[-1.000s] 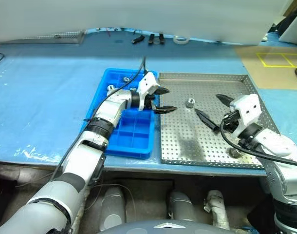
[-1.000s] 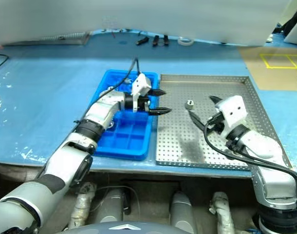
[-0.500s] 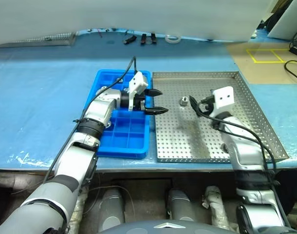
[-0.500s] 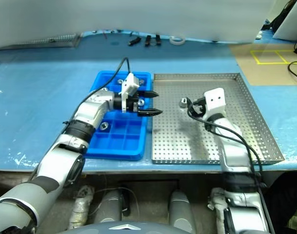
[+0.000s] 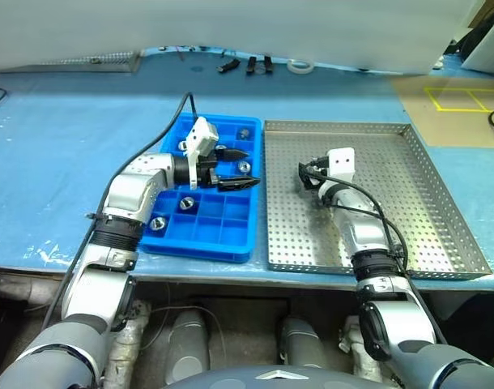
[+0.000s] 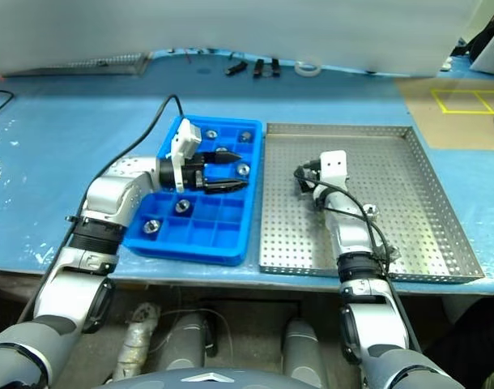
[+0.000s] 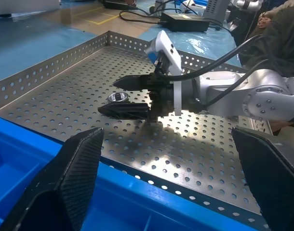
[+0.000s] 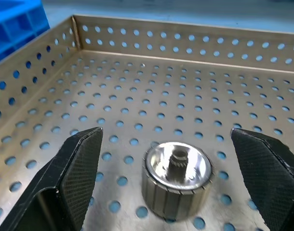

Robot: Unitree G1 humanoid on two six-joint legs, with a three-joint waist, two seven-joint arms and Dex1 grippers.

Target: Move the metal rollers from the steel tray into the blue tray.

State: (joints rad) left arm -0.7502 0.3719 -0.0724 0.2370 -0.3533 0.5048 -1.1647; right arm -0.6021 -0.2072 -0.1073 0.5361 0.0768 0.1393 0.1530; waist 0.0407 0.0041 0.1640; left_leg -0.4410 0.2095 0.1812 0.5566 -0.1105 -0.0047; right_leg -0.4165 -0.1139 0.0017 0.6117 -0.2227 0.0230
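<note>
My left gripper is hovering over the blue tray's compartments (image 5: pixel 229 168). It should move back and make way so my right gripper can bring the metal roller (image 8: pixel 176 181) there.
The steel tray (image 5: pixel 409 211) lies right of the blue tray (image 5: pixel 198 243), their long sides together. A metal roller (image 8: pixel 178 180) and other metal parts stand on the steel tray's perforated floor. My right gripper (image 8: pixel 166 139) is open and level, a finger on either side of the roller without touching it; the left wrist view shows the roller (image 7: pixel 119 97) between those fingers too. My left gripper (image 5: pixel 243 168) is open and empty over the blue tray's far right compartments, pointing toward the steel tray. Several rollers, such as the one (image 5: pixel 185 204) near the middle, lie in the blue tray's compartments.
Both trays rest on a pale blue table sheet (image 5: pixel 61 162). Small black tools (image 5: pixel 251 63) and a tape roll (image 5: pixel 301 66) lie along the far edge. A perforated metal strip (image 5: pixel 93 61) is at the far left. Yellow markings (image 5: pixel 457 99) show on a tan patch of the table top at the far right.
My left gripper has drawn back from the trays' shared edge to over the blue tray. My right gripper has come down and forward from the near right, so its fingers now straddle the roller.
</note>
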